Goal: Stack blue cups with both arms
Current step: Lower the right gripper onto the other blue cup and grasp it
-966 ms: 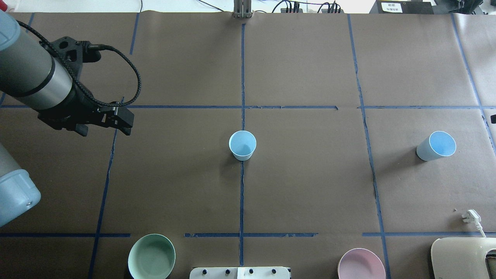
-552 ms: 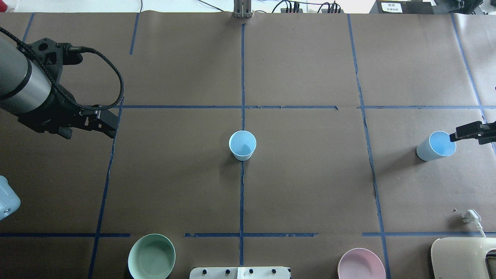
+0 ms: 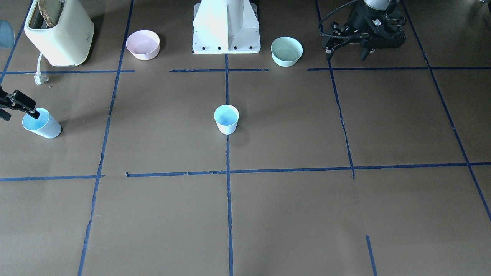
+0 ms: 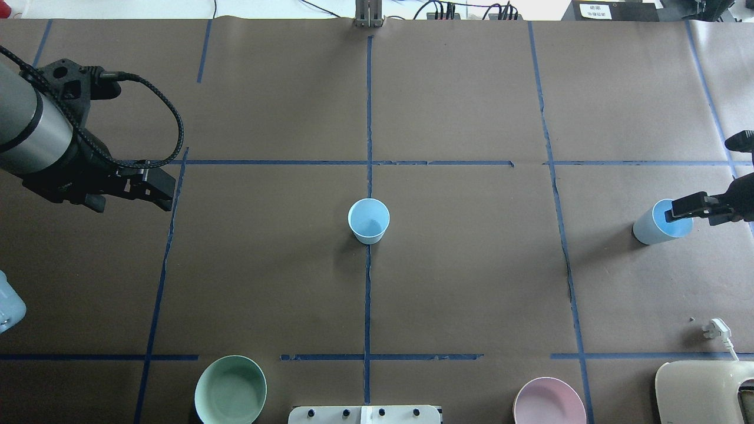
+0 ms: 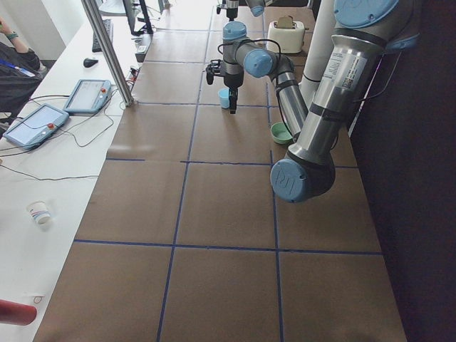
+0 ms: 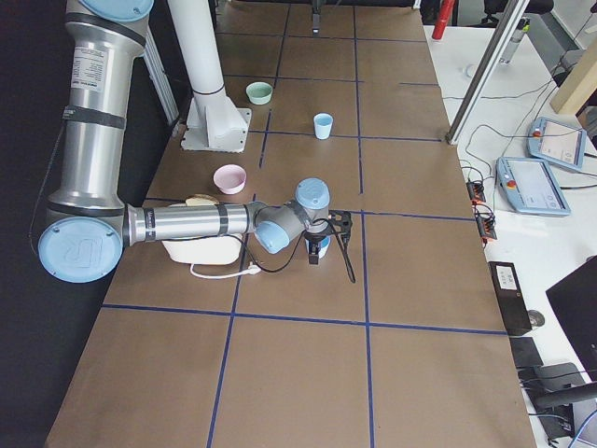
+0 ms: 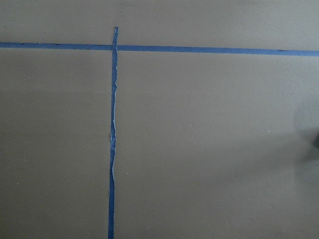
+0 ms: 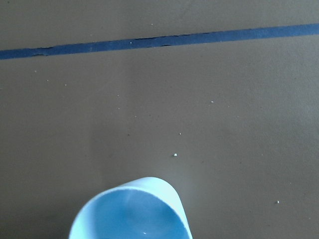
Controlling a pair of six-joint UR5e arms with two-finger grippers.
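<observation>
The middle blue cup gets narrower from its empty opening, so the second blue cup should go down into it almost to its own rim when the robot lowers it.
One blue cup stands upright at the table's middle, also in the front-facing view. The second blue cup stands at the far right, also in the front-facing view and at the bottom of the right wrist view. My right gripper is at this cup's rim, open, one finger over the cup's mouth and the other outside its wall; it also shows in the front-facing view. My left gripper hangs open and empty over bare table far left of the middle cup; it also shows in the front-facing view.
A mint-green bowl and a pink bowl sit at the near edge, either side of the white pedestal. A cream toaster with its plug is at the near right corner. Blue tape lines cross the brown cover.
The left arm has drawn back to the left. The right gripper has come in from the right edge and moved leftward over the right cup's mouth. Both cups have stayed put.
</observation>
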